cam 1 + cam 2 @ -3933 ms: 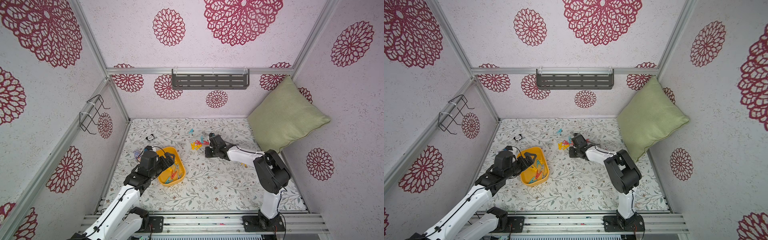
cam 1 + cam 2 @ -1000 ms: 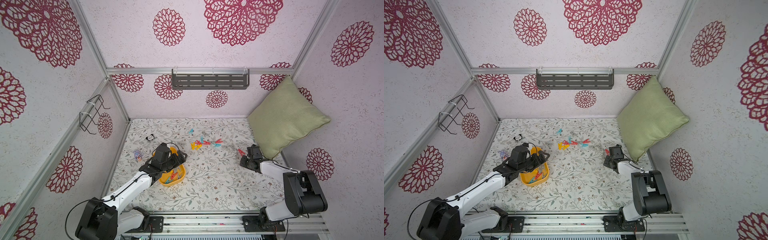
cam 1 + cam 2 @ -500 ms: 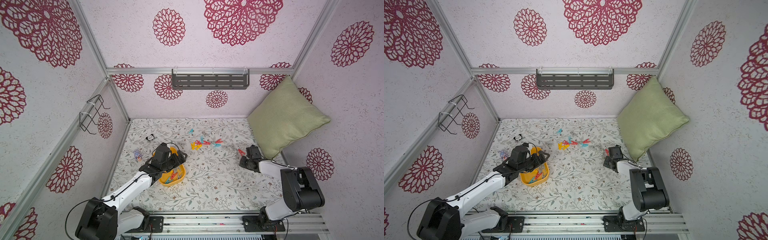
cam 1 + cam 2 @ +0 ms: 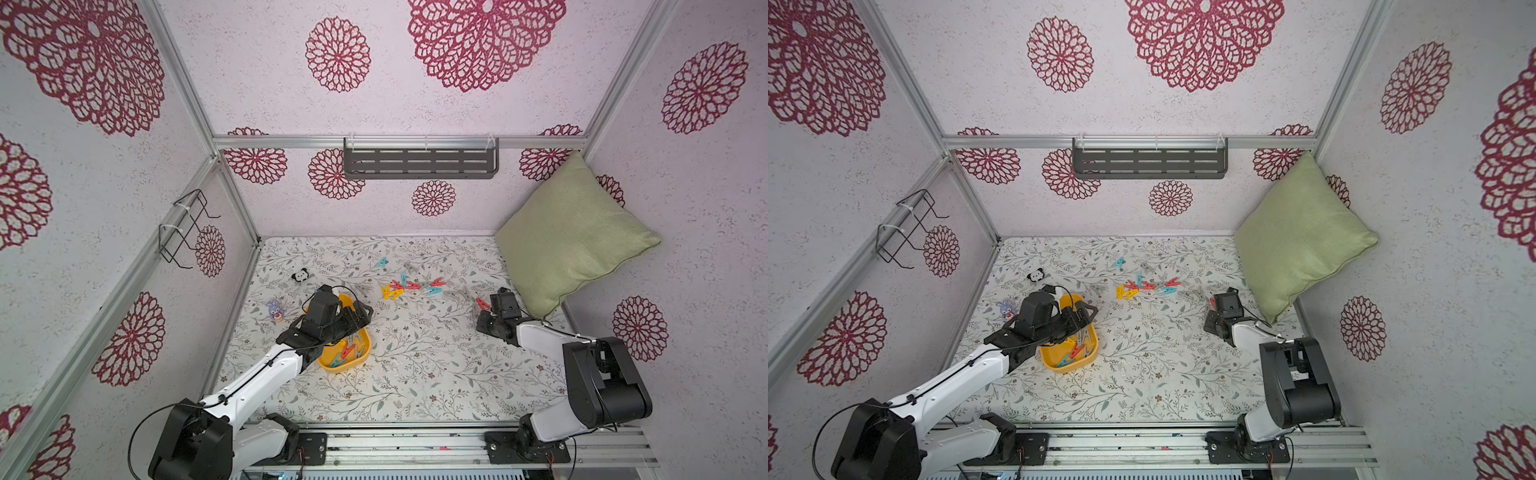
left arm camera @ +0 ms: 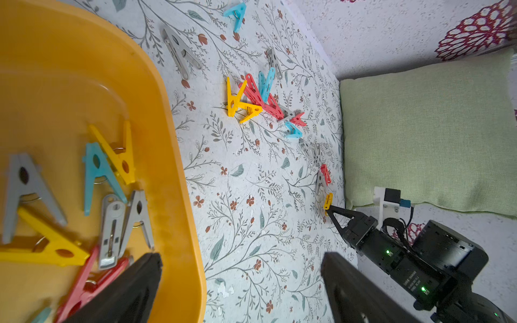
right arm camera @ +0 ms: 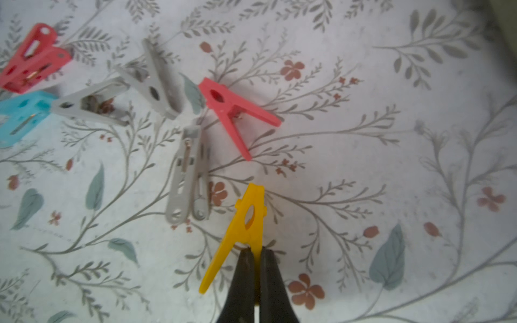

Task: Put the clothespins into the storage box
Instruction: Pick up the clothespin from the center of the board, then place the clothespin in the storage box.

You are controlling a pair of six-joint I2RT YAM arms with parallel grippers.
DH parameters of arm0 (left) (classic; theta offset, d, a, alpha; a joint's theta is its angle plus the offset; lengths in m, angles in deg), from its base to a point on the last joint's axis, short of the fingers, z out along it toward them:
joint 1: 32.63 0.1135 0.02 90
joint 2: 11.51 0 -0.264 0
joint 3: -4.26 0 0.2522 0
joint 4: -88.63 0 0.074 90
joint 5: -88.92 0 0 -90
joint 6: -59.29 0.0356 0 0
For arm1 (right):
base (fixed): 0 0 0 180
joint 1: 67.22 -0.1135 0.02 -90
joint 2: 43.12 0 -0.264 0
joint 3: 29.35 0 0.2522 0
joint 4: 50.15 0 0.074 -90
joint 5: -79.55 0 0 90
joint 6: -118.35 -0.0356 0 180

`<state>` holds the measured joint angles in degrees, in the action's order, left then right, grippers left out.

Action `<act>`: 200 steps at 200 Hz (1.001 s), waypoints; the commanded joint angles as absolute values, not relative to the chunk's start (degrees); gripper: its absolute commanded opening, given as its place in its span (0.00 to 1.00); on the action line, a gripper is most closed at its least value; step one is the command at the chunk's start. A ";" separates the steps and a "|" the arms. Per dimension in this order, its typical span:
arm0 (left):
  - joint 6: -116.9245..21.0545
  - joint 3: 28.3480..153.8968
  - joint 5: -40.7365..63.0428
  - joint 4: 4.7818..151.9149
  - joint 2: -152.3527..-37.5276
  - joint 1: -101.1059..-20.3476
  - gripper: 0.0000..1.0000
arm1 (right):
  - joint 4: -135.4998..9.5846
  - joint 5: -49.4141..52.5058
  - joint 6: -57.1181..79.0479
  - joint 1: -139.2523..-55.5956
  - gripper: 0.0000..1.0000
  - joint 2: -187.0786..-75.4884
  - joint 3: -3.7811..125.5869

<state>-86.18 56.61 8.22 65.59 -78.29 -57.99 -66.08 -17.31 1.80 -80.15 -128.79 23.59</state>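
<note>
The yellow clothespin [image 6: 248, 221] hangs by one leg from my right gripper, clear of its neighbours. I keep carrying it until it hangs over the storage box [image 4: 352, 349].
The yellow storage box [image 4: 362, 360] [image 5: 167, 134] lies at the front left and holds several clothespins [image 5: 106, 167]. My left gripper [image 5: 239, 258] [image 4: 360, 312] hangs open over the box's right rim, one finger above the inside, the other above the mat. More clothespins [image 4: 411, 286] [image 4: 1148, 286] lie loose on the mat. My right gripper [image 6: 257, 251] [image 5: 329, 209] sits low by the pillow, shut on one leg of a yellow clothespin [image 6: 249, 221]. A grey clothespin [image 6: 190, 173] and a red clothespin [image 6: 235, 109] lie just beyond it.
A green pillow [image 4: 569, 232] leans in the right corner, close to my right arm. A panda toy [image 4: 300, 275] and a purple plush [image 4: 275, 309] lie left of the box. A grey slotted shelf [image 4: 419, 163] and a wire rack [image 4: 183, 228] hang on the walls.
Over the last second my right gripper's jaws have closed onto the yellow clothespin's leg. Before that the right arm swung from the middle cluster toward the pillow. The left arm has shifted a little to the right.
</note>
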 commanded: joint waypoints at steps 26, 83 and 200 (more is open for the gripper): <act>-83.63 56.70 7.37 60.09 -72.02 -52.90 0.97 | -68.40 -15.36 0.99 -92.35 0.00 -127.32 31.89; -80.71 56.17 9.05 50.85 -62.57 -42.97 0.97 | -68.95 -12.20 0.68 -106.92 0.00 -134.92 44.24; -82.70 47.91 19.22 48.81 -52.87 -26.12 0.97 | -74.91 -4.53 4.59 -125.31 0.05 -159.07 73.32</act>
<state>-82.20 48.87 16.44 49.24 -54.89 -28.40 -72.29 -6.73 2.59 -124.08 -156.79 68.73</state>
